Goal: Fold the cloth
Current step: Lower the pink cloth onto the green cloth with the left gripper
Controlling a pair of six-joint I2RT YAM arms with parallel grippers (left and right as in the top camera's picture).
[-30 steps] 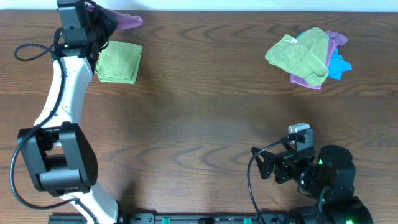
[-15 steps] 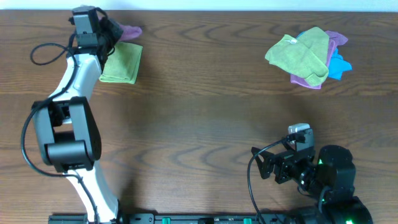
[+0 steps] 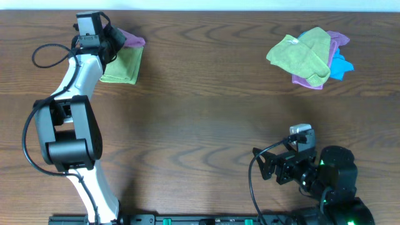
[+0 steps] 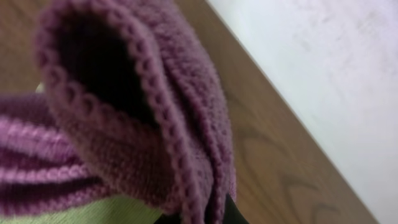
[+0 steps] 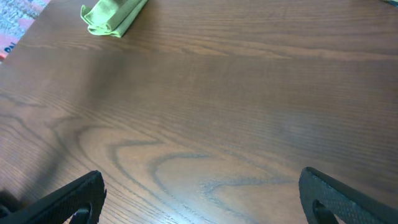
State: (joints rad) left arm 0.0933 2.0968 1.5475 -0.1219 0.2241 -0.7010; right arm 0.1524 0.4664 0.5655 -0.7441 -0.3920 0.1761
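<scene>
I should keep laying the purple cloth (image 3: 134, 40) in my left gripper over the green cloth (image 3: 124, 67) until it rests there, because the green cloth lies flat in front of it.
The cloth (image 3: 133, 40), lilac-purple, is bunched at the far left of the table, by the far edge of a folded lime-green cloth (image 3: 122, 64). My left gripper (image 3: 115, 39) is shut on the cloth. In the left wrist view the cloth's folded layers (image 4: 124, 112) fill the left half of the frame, hiding most of the left gripper (image 4: 193, 219), and a strip of the green cloth (image 4: 74, 214) shows beneath. My right gripper (image 3: 265, 167) rests near the front right, open, with only bare wood between its fingers (image 5: 68, 199).
A pile of green, purple and blue cloths (image 3: 309, 56) lies at the back right. The table's far edge (image 3: 250, 10) runs just behind the left gripper. The folded green cloth (image 5: 114, 15) also shows far off in the right wrist view.
The left arm has lowered the held cloth to the green cloth's far edge. The right arm has not moved.
</scene>
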